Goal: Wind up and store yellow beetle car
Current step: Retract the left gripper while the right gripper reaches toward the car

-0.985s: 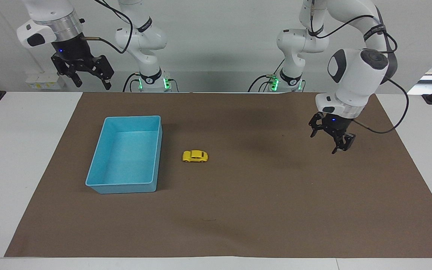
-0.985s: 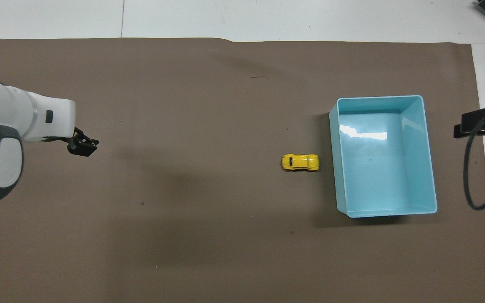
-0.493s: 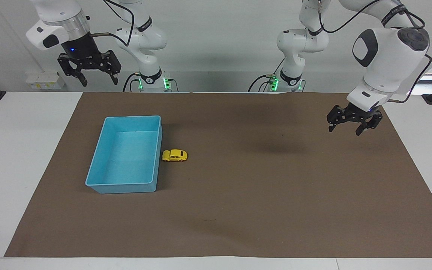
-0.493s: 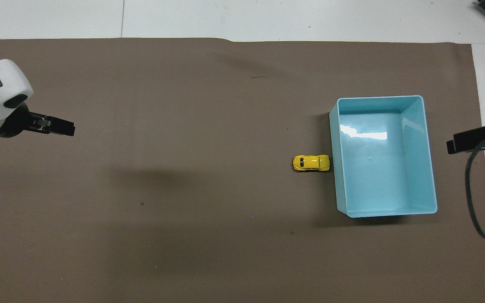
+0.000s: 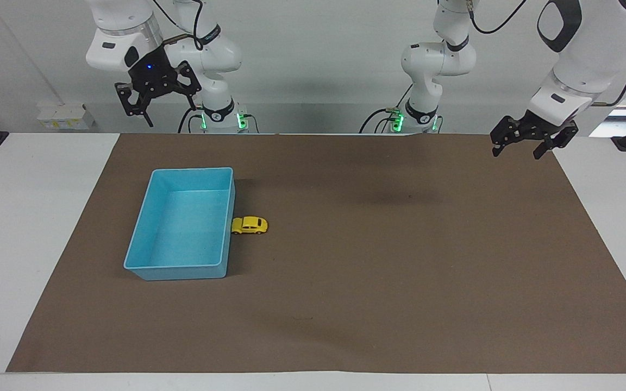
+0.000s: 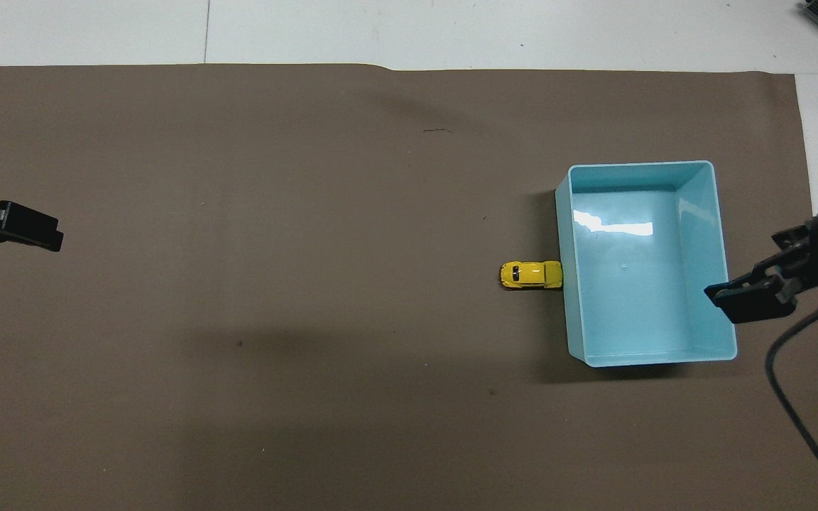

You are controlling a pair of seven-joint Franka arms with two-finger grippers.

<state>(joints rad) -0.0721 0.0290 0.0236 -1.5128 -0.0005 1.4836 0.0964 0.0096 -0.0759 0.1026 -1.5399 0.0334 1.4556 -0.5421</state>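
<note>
My right gripper should grab the car and lift it inside, because the yellow beetle car's end touches the light-blue tray's side, far from my left gripper.
The yellow beetle car stands on the brown mat with one end against the wall of the light-blue tray, on the side toward the left arm. It also shows in the overhead view, beside the tray. The tray holds nothing. My right gripper is open and empty, high in the air; from overhead it shows at the tray's edge toward the right arm's end. My left gripper is open and empty, raised over the mat's edge at the left arm's end, well away from the car.
The brown mat covers most of the white table. A black cable hangs from the right arm at the right arm's end of the mat.
The car has rolled toward the tray and now rests against its wall. The left gripper has risen and drawn back toward its end of the table. The right gripper has swung in toward the tray.
</note>
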